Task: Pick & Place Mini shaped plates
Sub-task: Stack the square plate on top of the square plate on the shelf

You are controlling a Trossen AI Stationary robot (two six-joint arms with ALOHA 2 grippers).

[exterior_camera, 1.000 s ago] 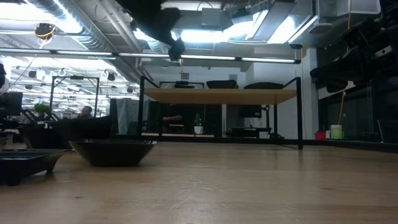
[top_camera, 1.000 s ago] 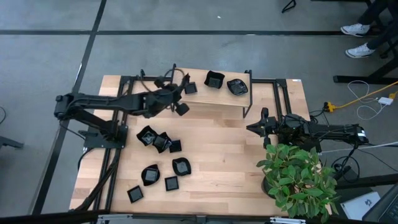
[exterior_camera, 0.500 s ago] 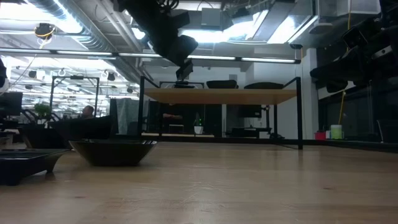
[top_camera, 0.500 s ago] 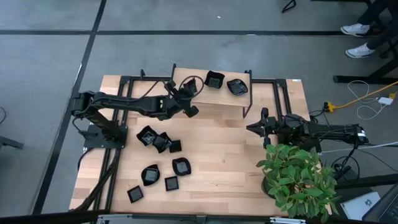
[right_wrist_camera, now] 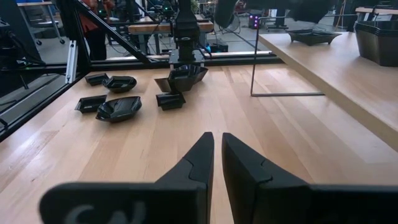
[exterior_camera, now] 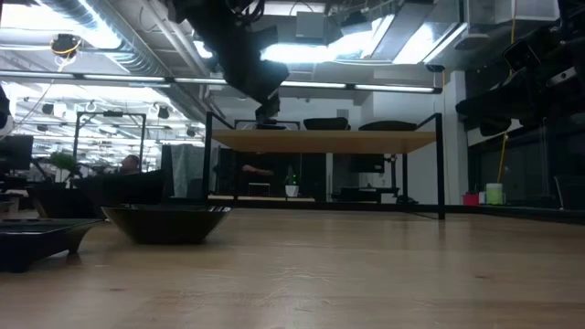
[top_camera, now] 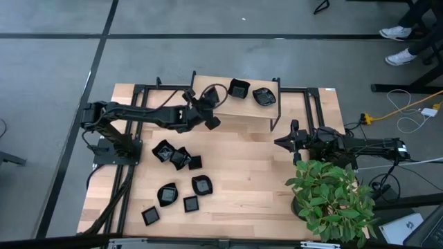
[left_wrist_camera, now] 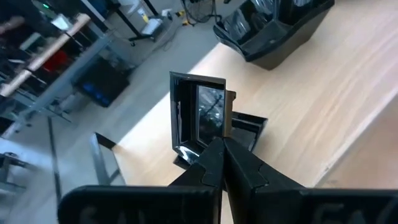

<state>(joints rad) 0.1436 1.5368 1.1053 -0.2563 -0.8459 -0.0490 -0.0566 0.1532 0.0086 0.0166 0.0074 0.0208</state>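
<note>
The square plate [left_wrist_camera: 199, 116] stands on edge above the small dark plate on the shelf, so my left gripper should open and lay it down flat on that plate [left_wrist_camera: 249, 128].
My left gripper [left_wrist_camera: 222, 144] is shut on a small square black mini plate [left_wrist_camera: 198, 112]. It hovers over the left part of a raised wooden shelf [top_camera: 242, 111], at the shelf's near edge [top_camera: 214, 123]. Another small dark plate [top_camera: 211, 97] lies on the shelf just beyond it. Two more plates [top_camera: 239, 88] [top_camera: 263, 95] sit on the shelf's right half. Several mini plates [top_camera: 173, 153] lie scattered on the table's left half. My right gripper [top_camera: 278, 142] waits at the table's right side, its fingers [right_wrist_camera: 208, 149] close together with nothing between them. My left gripper pinches the square plate's rim at one corner [left_wrist_camera: 210, 142] between its two fingertips. The fingers slant down toward the table's right. The plate stands on edge in front of the fingertips, its hollow side showing. Whether its lower edge touches the shelf, I cannot tell.
A potted green plant [top_camera: 332, 197] stands at the table's near right corner, beside my right arm. The shelf's black metal legs [top_camera: 275, 104] stand on the table. Bare wood [top_camera: 249, 173] lies in the table's middle. In the low view a shallow black plate [exterior_camera: 166, 222] sits close by.
My left gripper has carried the plate toward the table's right edge and down toward the shelf, rolling slightly. It has held almost still over the last half second. The plate stays pinched on edge.
</note>
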